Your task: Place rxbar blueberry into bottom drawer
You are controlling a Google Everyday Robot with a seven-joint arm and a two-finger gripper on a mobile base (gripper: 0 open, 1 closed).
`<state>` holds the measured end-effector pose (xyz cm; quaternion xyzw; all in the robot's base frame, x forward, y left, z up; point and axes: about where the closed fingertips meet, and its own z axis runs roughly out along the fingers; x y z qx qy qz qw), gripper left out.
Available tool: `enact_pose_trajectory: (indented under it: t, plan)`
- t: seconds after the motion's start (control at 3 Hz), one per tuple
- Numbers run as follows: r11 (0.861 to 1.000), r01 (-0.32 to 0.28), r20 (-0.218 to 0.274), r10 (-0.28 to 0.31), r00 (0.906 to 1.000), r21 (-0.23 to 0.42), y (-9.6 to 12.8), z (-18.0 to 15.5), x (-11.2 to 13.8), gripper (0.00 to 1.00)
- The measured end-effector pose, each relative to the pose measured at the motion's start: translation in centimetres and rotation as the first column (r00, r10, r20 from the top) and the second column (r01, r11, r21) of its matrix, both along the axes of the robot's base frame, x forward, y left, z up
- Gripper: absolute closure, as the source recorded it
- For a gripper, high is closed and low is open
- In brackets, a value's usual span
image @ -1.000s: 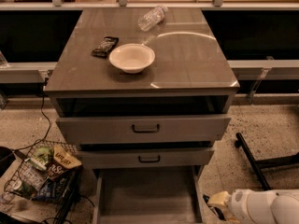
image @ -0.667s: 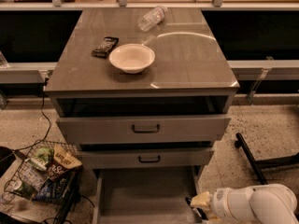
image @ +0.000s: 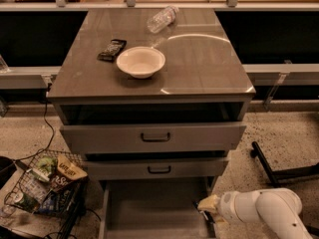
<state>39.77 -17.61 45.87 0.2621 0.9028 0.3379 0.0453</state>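
Observation:
My gripper keeps moving inward over the drawer's bottom [image: 181,223] and lets go of the rxbar blueberry there, with the bottom drawer open and clear [image: 149,201] beside it.
The bottom drawer [image: 149,208] is pulled out at the foot of the grey cabinet, and the part of its grey inside that shows is bare. My white arm [image: 264,213] reaches in from the lower right. The gripper [image: 207,206] is at the drawer's right wall, low over its right front corner. A thin dark shape shows just under the gripper; I cannot tell whether it is the rxbar blueberry. The rxbar blueberry does not show anywhere else. A dark brown-green bar [image: 110,49] lies on the cabinet top, left of the bowl.
A white bowl [image: 140,61] and a lying plastic bottle [image: 162,19] are on the cabinet top [image: 199,59]. The two upper drawers [image: 154,136] stand slightly out. A wire basket of snack bags [image: 47,183] sits on the floor at left. A black chair leg [image: 269,166] is at right.
My arm has moved left, bringing the gripper from right of the cabinet to the bottom drawer's right wall. Nothing on the cabinet top has moved.

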Motion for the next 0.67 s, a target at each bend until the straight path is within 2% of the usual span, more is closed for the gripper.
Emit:
enact_pose_trajectory:
  t: [0.33,0.67]
  plan:
    - [0.999,-0.007,-0.004,0.007,1.0000,0.049,1.1,-3.1,5.6,1.00]
    - [0.998,-0.015,-0.047,0.018,0.9987,0.058,1.6,-6.8,9.9,1.00]
